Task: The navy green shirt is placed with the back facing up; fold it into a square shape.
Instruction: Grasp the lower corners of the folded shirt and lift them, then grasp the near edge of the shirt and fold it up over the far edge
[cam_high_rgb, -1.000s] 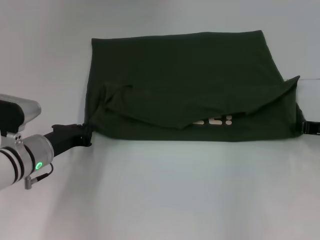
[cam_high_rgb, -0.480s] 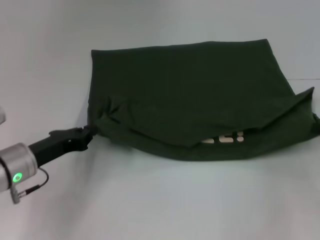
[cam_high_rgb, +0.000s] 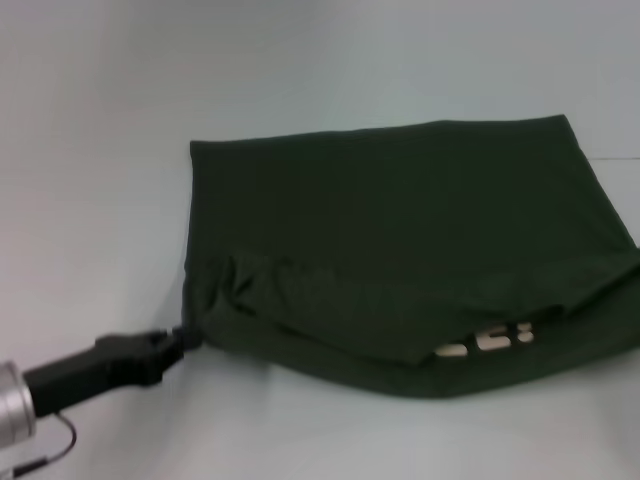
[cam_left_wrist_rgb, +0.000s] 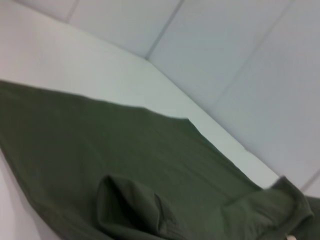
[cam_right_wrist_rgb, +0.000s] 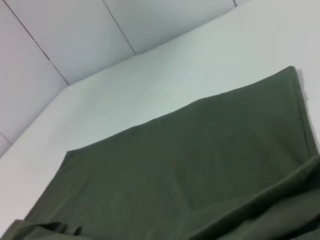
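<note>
The shirt lies far away with its near edge bunched (cam_high_rgb: 238, 292), so both of the robot's grippers should pull the shirt closer first and then lift the shirt's near edge onto its far edge (cam_high_rgb: 375, 132).
The navy green shirt (cam_high_rgb: 400, 230) lies on the white table (cam_high_rgb: 100, 150), partly folded, with its near edge turned over so that the small pale print (cam_high_rgb: 490, 342) shows near the front right. My left gripper (cam_high_rgb: 180, 340) is at the shirt's near left corner, shut on the cloth there. The cloth bunches into wrinkles just beyond it. The shirt fills only the lower part of the left wrist view (cam_left_wrist_rgb: 125, 155) and the right wrist view (cam_right_wrist_rgb: 200, 155), with table and wall above; neither shows fingers. My right gripper is out of view past the right edge, where the shirt's right side runs out of the head view.
The bare white table surrounds the shirt on the left, far and near sides. Pale wall panels (cam_right_wrist_rgb: 75, 40) stand behind the table's far edge. A thin seam line (cam_high_rgb: 615, 157) shows at the right.
The whole shirt has slid toward me and a little to the right. My left gripper has drawn back toward me with the corner. The right gripper has left the head view.
</note>
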